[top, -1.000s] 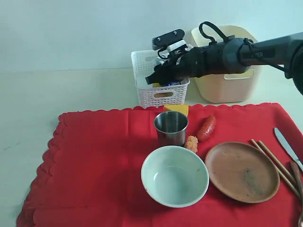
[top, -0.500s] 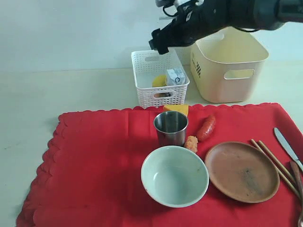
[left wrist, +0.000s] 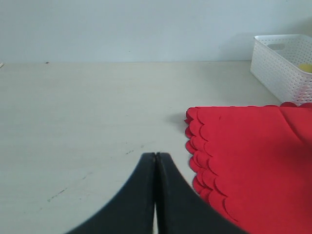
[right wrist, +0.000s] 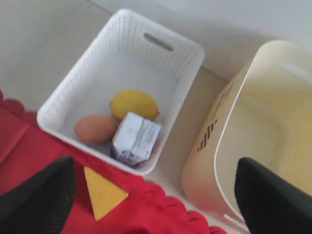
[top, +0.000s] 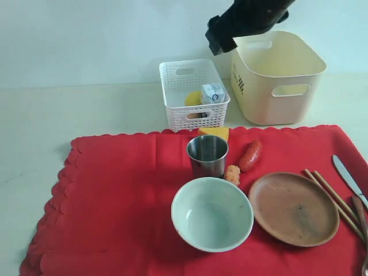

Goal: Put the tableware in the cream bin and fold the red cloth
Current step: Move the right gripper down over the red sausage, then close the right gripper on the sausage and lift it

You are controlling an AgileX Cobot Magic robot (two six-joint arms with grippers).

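The sausage (top: 250, 156) is lying clear of the steel cup and brown plate, so the robot's right gripper should keep going down until its open fingers are around the sausage's middle.
The red cloth (top: 115, 195) lies spread flat on the table. On it stand a pale bowl (top: 212, 213), a steel cup (top: 207, 155) and a brown plate (top: 294, 208). Chopsticks (top: 333, 198), a knife (top: 348, 175) and a spoon (top: 362, 210) lie at the right edge. The cream bin (top: 279, 86) stands behind the cloth and looks empty. My right gripper (top: 218, 37) hangs high between the bin and the white basket, open (right wrist: 156, 204) with nothing in it. My left gripper (left wrist: 156, 158) is shut, raised over bare table beside the cloth's scalloped edge (left wrist: 195, 146).
A white lattice basket (top: 194, 92) left of the bin holds a lemon (right wrist: 134, 104), an egg (right wrist: 95, 128) and a small carton (right wrist: 136, 138). A cheese wedge (top: 214, 133), a sausage (top: 250, 155) and an orange nugget (top: 232, 174) lie on the cloth near the cup.
My right arm has risen from over the white basket and drawn back to the upper right, its jaws spreading wider. The carton now lies uncovered in the basket.
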